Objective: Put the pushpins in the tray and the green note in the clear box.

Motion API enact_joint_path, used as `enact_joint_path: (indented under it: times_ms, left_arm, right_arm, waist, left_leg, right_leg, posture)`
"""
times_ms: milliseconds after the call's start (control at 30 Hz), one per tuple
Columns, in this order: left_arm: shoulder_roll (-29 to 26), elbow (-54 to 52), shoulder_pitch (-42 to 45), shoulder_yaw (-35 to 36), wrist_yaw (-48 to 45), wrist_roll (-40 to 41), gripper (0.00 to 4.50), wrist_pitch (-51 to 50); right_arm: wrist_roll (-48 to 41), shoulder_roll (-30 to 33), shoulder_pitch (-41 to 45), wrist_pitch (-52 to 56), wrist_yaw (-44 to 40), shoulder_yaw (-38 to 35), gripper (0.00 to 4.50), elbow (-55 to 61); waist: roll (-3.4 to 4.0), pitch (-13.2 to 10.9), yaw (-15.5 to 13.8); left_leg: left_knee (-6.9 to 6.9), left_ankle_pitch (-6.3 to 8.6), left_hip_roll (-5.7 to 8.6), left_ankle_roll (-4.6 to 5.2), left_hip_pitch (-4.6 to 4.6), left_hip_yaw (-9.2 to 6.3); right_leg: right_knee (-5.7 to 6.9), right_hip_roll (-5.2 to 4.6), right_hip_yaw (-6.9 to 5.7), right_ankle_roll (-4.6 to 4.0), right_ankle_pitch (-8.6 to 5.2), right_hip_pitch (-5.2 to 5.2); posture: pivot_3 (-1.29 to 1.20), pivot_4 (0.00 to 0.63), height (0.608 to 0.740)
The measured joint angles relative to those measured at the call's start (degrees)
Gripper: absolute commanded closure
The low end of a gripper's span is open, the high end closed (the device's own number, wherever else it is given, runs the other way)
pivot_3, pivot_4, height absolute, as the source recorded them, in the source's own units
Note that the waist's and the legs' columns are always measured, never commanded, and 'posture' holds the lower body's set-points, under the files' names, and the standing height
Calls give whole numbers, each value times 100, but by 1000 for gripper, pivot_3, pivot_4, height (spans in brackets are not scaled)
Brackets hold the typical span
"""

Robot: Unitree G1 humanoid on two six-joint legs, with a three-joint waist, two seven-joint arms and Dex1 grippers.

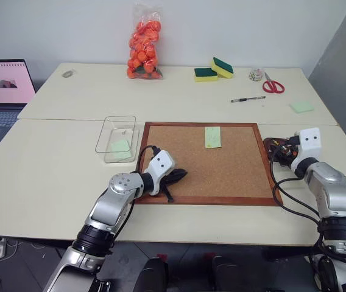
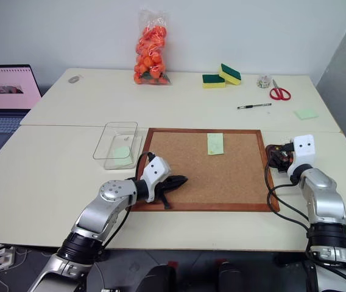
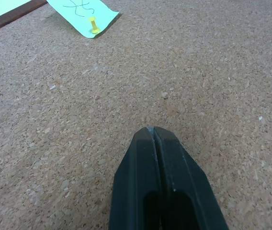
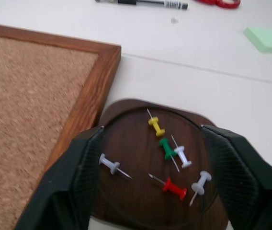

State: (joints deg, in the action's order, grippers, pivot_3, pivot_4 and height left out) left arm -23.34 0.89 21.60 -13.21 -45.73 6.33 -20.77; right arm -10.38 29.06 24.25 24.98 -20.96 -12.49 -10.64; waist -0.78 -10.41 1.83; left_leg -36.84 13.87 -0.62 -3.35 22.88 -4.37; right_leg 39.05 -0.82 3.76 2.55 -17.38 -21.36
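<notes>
The robot sees the yellow pushpin standing free (image 3: pixel 94 27) in the green note's corner, so its open right gripper should go on across the corkboard and close on the pushpin's head (image 3: pixel 92 19).
A pale green note (image 1: pixel 212 137) lies on the corkboard (image 1: pixel 234 173) near its far edge, held by a yellow pushpin (image 3: pixel 94 26). My left gripper (image 1: pixel 176 176) is shut and empty, low over the cork's near left part, well short of the note. The dark brown tray (image 4: pixel 126 139) sits just right of the board and holds several pushpins (image 4: pixel 167 148): yellow, green, red and white. My right gripper (image 4: pixel 151 132) is open, its fingers straddling the tray, nothing held. The clear box (image 1: pixel 107 139) stands left of the board with a green slip (image 1: pixel 121 146) inside.
On the far table lie a bag of orange balls (image 1: pixel 144 42), two sponges (image 1: pixel 214 70), scissors (image 1: pixel 273 85), a pen (image 1: pixel 248 99) and a thicker green pad (image 1: pixel 302 107). A laptop (image 1: pixel 2 91) stands at the far left.
</notes>
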Motion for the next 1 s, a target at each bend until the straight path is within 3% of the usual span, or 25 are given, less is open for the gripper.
enact_joint_path:
  times_ms: [200, 367, 533, 900, 1000]
  left_arm:
    - [3, 4, -6, 0, 6, -1, 4500, 2]
    - [21, 27, 0, -4, 3, -1, 4500, 15]
    - [28, 40, 15, -6, -6, -1, 4500, 18]
    - [31, 49, 28, -19, -40, 0, 4500, 15]
    - [28, 47, 27, -16, -41, 0, 4500, 7]
  right_arm:
    - [-469, -103, -163, 176, -527, 195, 434, 1124]
    - [-463, -701, -179, 140, -646, 959, 434, 1434]
    - [-95, -1108, 53, -150, -639, 1620, 434, 897]
    - [261, -1734, 759, -575, -451, 1813, 434, -369]
    - [347, -1826, 897, -683, -380, 1814, 929, -693]
  waist:
    - [0, 0, 3]
    - [0, 0, 5]
    - [0, 0, -4]
    - [0, 0, -4]
    - [0, 0, 2]
  left_leg:
    - [0, 0, -2, 0, -1, -3]
    - [-1, 0, -3, 0, -1, -3]
    - [-1, 0, -1, 0, 0, -4]
    - [0, 0, -2, 0, 0, -7]
    - [0, 0, -2, -1, -1, -8]
  right_leg:
    - [0, 1, -3, 0, 0, 1]
    - [1, 2, -3, 1, 0, 0]
    - [0, 1, -5, 1, 0, 0]
    - [1, 1, -9, 0, 0, -2]
    - [2, 1, -10, 0, 0, -2]
  posture:
    - [0, 150, 740]
    - [0, 150, 740]
    - [0, 150, 740]
    - [0, 150, 740]
    - [0, 150, 740]
